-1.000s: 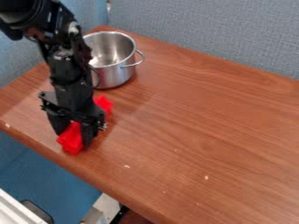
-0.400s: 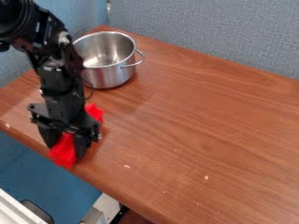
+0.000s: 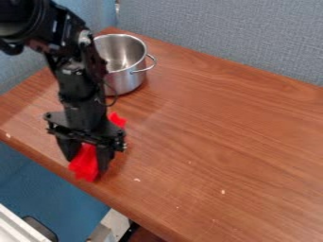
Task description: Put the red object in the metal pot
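Note:
The robot's gripper has hold of the red object close to its front end (image 3: 86, 168), so next the gripper opens, moves back toward the object's middle and takes hold there before lifting the object.
The red object (image 3: 86, 164) is a bright red block held between the fingers of my gripper (image 3: 86, 159), which is shut on it and points straight down near the table's front edge. One end of the block shows below the fingers and another bit (image 3: 117, 121) sticks out behind them. Whether it touches the wood cannot be told. The metal pot (image 3: 121, 61) stands upright at the back left of the table, behind the arm, shiny, and nothing shows inside it.
The wooden table (image 3: 214, 113) stretches to the right of the gripper. Its front edge runs close beneath the gripper, with blue floor beyond. A blue-grey wall lies behind the pot.
The gripper, still shut on the red block, first swung toward the front-left edge, then moved right along the front edge to where it is now.

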Tool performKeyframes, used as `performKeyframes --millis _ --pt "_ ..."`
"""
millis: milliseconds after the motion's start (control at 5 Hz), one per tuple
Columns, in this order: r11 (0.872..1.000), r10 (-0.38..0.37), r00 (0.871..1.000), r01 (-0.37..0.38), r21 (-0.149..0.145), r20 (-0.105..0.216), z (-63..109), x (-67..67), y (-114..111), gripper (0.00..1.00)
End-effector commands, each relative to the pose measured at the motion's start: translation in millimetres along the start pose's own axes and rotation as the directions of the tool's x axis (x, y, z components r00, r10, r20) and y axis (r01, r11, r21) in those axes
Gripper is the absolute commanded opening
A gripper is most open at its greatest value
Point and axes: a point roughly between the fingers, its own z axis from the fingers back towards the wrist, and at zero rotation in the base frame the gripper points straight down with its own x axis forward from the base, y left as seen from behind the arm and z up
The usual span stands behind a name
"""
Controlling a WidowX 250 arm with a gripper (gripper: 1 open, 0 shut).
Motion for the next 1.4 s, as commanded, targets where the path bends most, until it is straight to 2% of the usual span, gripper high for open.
performKeyframes --millis 0,200,400,800,1000,1200 --pt "1.000 0.007 0.998 -0.007 -0.005 0.066 16.1 15.4 -2 0.00" --pt "1.000 0.031 0.998 -0.031 -0.005 0.063 22.5 18.4 5 1.00" --pt "0.998 0.059 0.994 -0.060 0.009 0.088 20.5 25.4 16 1.00" --pt "0.997 0.068 0.996 -0.069 0.020 0.065 -9.7 29.2 14 1.00" --pt "0.998 0.053 0.996 -0.055 0.018 0.066 -3.7 26.8 9 0.00" --pt "1.000 0.014 0.998 -0.014 0.013 0.057 6.3 23.0 1 0.00"
